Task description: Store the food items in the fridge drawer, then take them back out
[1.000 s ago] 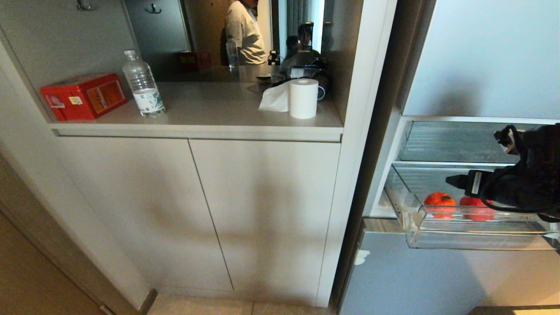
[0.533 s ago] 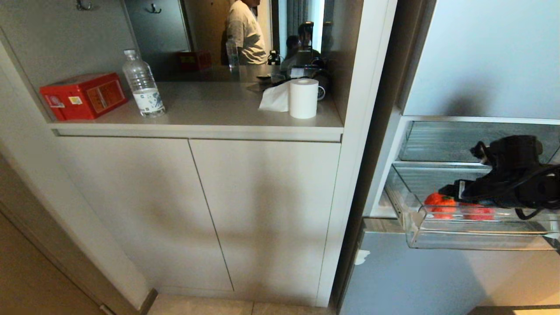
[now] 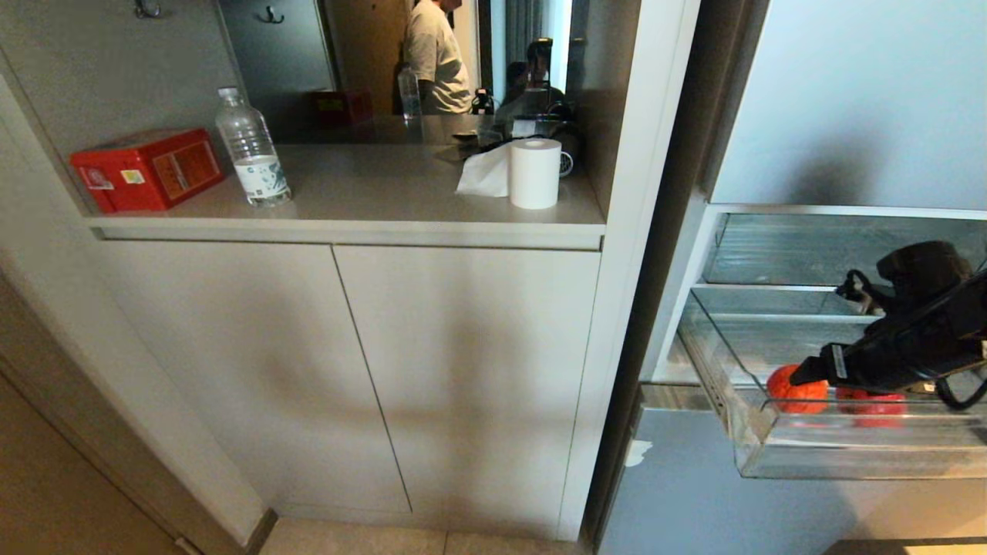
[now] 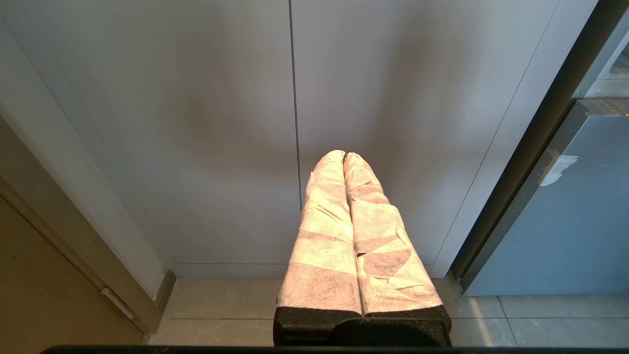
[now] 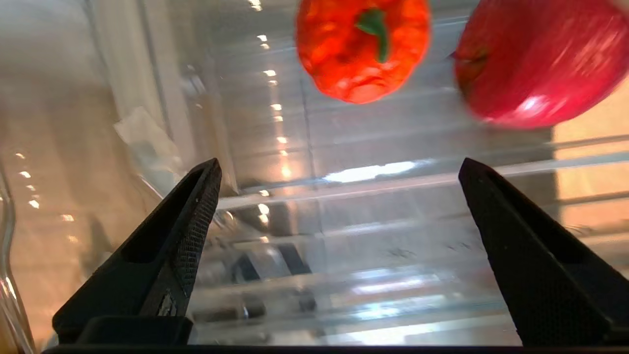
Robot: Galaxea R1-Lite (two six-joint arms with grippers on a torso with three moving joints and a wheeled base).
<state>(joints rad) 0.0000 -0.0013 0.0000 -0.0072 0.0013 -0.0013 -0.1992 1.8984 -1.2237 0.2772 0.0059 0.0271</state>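
Observation:
My right gripper should lift clear and come down around the orange fruit (image 3: 793,396), because its fingers straddle an empty part of the drawer's bottom (image 5: 348,236) and the orange fruit is beyond their ends.
The clear fridge drawer (image 3: 848,456) stands pulled out at the right. In it lie an orange fruit with a green stem cap (image 3: 793,390) (image 5: 362,49) and, beside it, a glossy red apple-like fruit (image 3: 876,404) (image 5: 535,69). My right gripper (image 3: 802,378) (image 5: 339,169) reaches down into the drawer with its black fingers (image 5: 196,206) wide open and nothing between them. Both fruits lie a little beyond the fingertips, untouched. My left gripper (image 4: 344,156) is shut and empty, with pale wrapped fingers, parked low in front of the cabinet doors.
A glass shelf (image 3: 786,250) sits above the drawer, and a silver-blue fridge panel (image 3: 694,501) below it. On the counter to the left stand a red box (image 3: 146,169), a water bottle (image 3: 253,150) and a paper roll (image 3: 535,173). A person (image 3: 436,54) is reflected in the mirror above the counter.
My right gripper has tipped downward into the drawer, toward the orange fruit. The drawer has slid further out, carrying both fruits with it. The left arm has not moved.

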